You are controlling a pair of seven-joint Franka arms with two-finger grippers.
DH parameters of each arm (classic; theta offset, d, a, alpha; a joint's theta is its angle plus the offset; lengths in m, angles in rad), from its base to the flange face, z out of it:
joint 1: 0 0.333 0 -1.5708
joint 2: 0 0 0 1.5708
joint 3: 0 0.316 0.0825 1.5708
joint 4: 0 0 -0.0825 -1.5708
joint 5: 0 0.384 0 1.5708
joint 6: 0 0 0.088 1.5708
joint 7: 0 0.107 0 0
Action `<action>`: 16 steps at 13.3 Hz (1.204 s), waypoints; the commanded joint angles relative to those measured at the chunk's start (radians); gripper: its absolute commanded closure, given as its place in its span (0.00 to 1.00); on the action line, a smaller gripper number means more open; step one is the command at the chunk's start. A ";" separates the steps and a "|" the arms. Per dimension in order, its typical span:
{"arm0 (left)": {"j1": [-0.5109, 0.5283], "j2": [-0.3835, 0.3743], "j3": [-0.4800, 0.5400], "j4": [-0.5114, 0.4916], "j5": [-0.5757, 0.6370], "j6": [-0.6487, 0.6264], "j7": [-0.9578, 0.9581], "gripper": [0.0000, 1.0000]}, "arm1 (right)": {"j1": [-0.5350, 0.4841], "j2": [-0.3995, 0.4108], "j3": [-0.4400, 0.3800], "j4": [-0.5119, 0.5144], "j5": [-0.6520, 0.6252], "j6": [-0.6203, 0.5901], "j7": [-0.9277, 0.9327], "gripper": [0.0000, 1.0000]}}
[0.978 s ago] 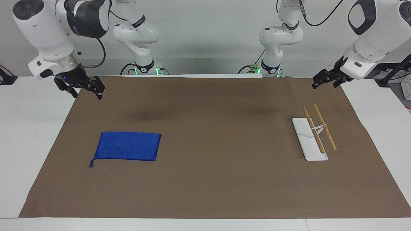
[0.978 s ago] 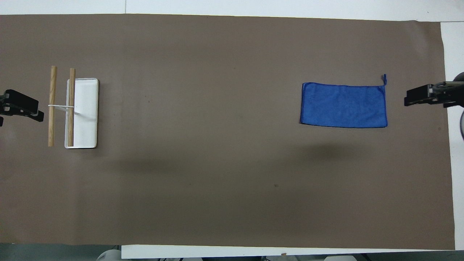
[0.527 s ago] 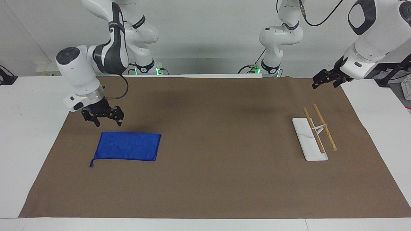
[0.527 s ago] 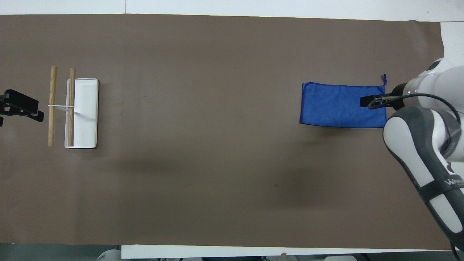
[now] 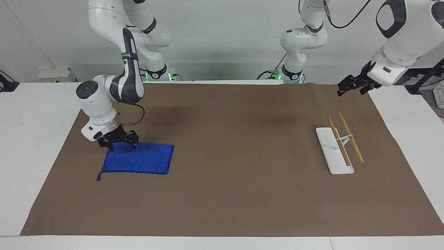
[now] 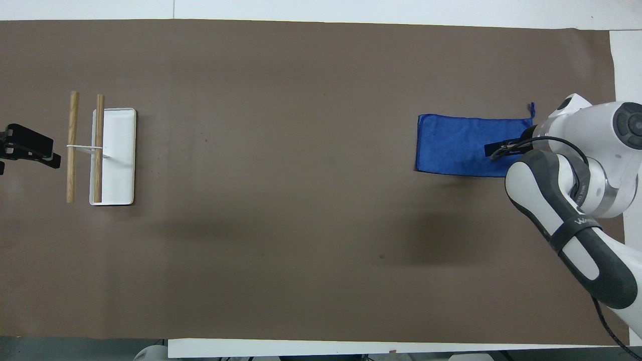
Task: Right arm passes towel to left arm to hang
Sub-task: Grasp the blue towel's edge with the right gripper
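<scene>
My right gripper will lift the blue towel (image 6: 452, 145), and the towel will sag into narrow, drooping folds because the thin edge (image 6: 460, 117) is lying loose and a little wavy.
The blue towel (image 5: 144, 160) lies flat on the brown mat toward the right arm's end of the table, its loop tail at the corner farthest from the robots. It also shows in the overhead view (image 6: 451, 145). My right gripper (image 5: 122, 146), with its blue light, is down at the towel's edge nearest the robots, open, its fingertips at the cloth. In the overhead view the right gripper (image 6: 497, 149) is largely hidden under its own arm. My left gripper (image 5: 348, 88) waits in the air over the mat's corner near the rack, and also shows in the overhead view (image 6: 31, 149).
A white rack base (image 5: 333, 152) with two wooden bars (image 5: 350, 137) stands toward the left arm's end of the table; the base also shows in the overhead view (image 6: 118, 155). The brown mat (image 5: 236, 173) covers most of the white table.
My right arm has swung in from the table's side and come down from high up to the towel's near edge. The towel and the left arm have not moved.
</scene>
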State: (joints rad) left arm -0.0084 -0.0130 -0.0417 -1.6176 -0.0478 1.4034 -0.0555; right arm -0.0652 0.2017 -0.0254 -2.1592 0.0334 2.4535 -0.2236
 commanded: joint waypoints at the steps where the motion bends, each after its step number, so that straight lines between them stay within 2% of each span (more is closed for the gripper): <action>1: -0.007 -0.018 0.006 -0.024 0.014 0.017 0.003 0.00 | -0.013 0.034 0.007 -0.002 0.017 0.045 -0.037 0.03; 5: -0.005 -0.018 0.006 -0.024 0.014 0.017 0.003 0.00 | -0.011 0.057 0.007 -0.002 0.016 0.067 -0.039 0.12; 7: -0.005 -0.018 0.006 -0.024 0.014 0.017 0.003 0.00 | -0.010 0.057 0.007 -0.002 0.014 0.073 -0.057 0.20; 10: -0.005 -0.018 0.006 -0.024 0.014 0.017 0.003 0.00 | -0.010 0.070 0.007 -0.002 0.016 0.073 -0.057 0.22; 12: -0.007 -0.018 0.006 -0.024 0.014 0.017 0.003 0.00 | -0.010 0.070 0.007 -0.004 0.014 0.073 -0.057 0.29; 13: -0.005 -0.018 0.006 -0.024 0.014 0.017 0.003 0.00 | -0.010 0.070 0.007 -0.004 0.014 0.070 -0.059 0.43; 14: -0.005 -0.018 0.006 -0.024 0.014 0.017 0.003 0.00 | -0.010 0.070 0.007 -0.004 0.014 0.068 -0.060 0.66; 16: -0.007 -0.018 0.006 -0.024 0.014 0.017 0.003 0.00 | -0.013 0.068 0.007 -0.002 0.014 0.061 -0.060 0.99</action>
State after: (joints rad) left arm -0.0084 -0.0130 -0.0417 -1.6176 -0.0478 1.4034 -0.0555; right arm -0.0651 0.2566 -0.0240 -2.1552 0.0335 2.5104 -0.2506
